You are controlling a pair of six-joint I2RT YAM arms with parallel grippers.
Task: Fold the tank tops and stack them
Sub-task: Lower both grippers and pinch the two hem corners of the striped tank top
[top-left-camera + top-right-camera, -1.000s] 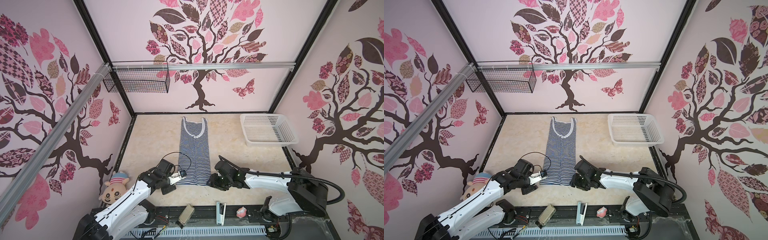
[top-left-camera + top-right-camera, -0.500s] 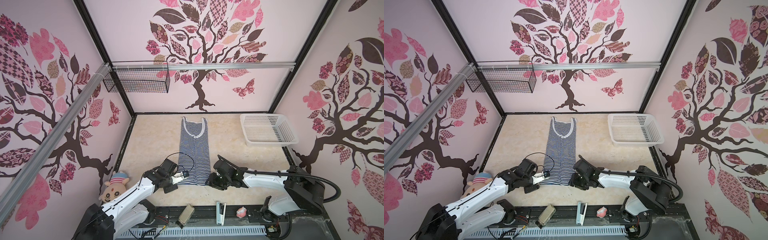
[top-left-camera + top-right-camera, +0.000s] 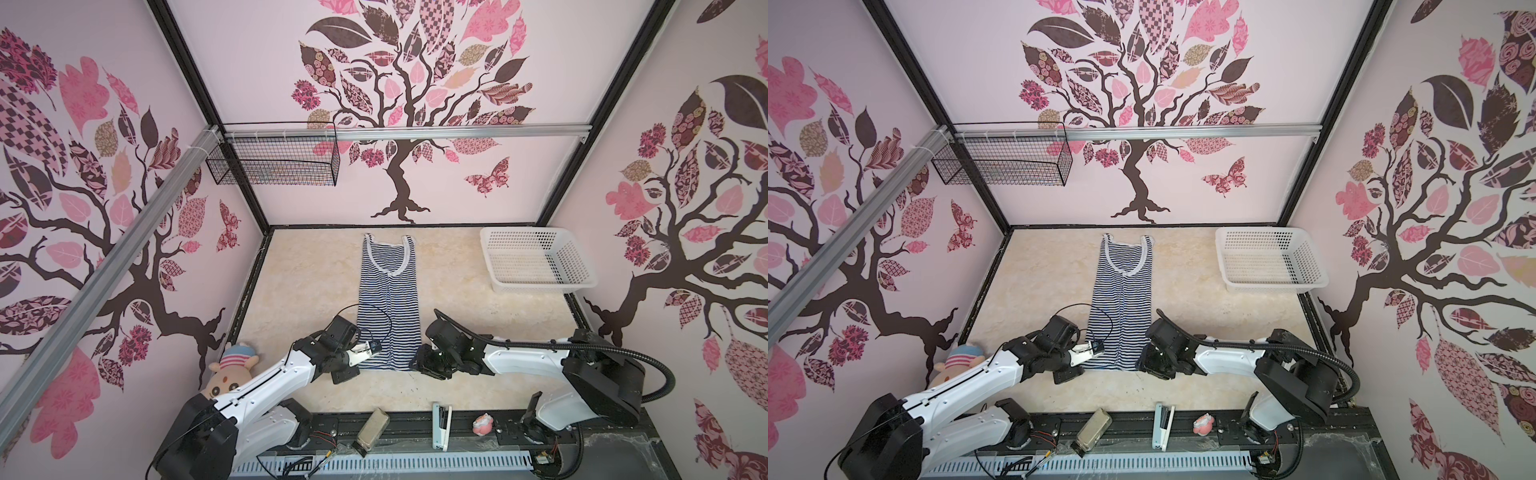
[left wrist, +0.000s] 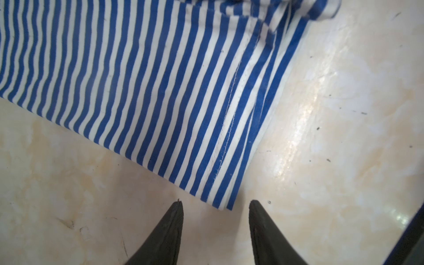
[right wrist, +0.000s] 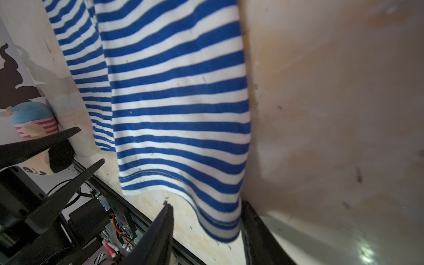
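The hem corner (image 4: 224, 204) lies ahead of my left gripper's fingers. Next, my left gripper moves forward and pinches it before both grippers fold the hem toward the neck (image 3: 389, 273).
One tank top (image 3: 388, 299) (image 3: 1121, 299), navy-and-white striped with white trim, lies flat on the beige table (image 3: 299, 291), folded into a narrow strip with its neck at the far end. My left gripper (image 3: 354, 368) (image 3: 1079, 368) sits at the near left hem corner. In the left wrist view the gripper (image 4: 216, 203) is open, with the tank top (image 4: 137, 80) corner just ahead of its fingertips. My right gripper (image 3: 415, 364) (image 3: 1140, 365) is at the near right hem corner. In the right wrist view the gripper (image 5: 206, 204) is open, and the tank top (image 5: 174, 103) corner droops between its fingers.
A white plastic basket (image 3: 540, 286) stands at the far right of the table. A plush doll (image 3: 232, 370) leans by the left wall. On the front rail lie a metal box (image 3: 374, 428), a stapler (image 3: 441, 419) and a small pink toy (image 3: 483, 424). A wire basket (image 3: 270, 166) hangs on the back wall.
Both grippers have crept in toward the near hem corners, the left one rightward and the right one leftward. Their jaws have narrowed a little. The tank top has not moved.
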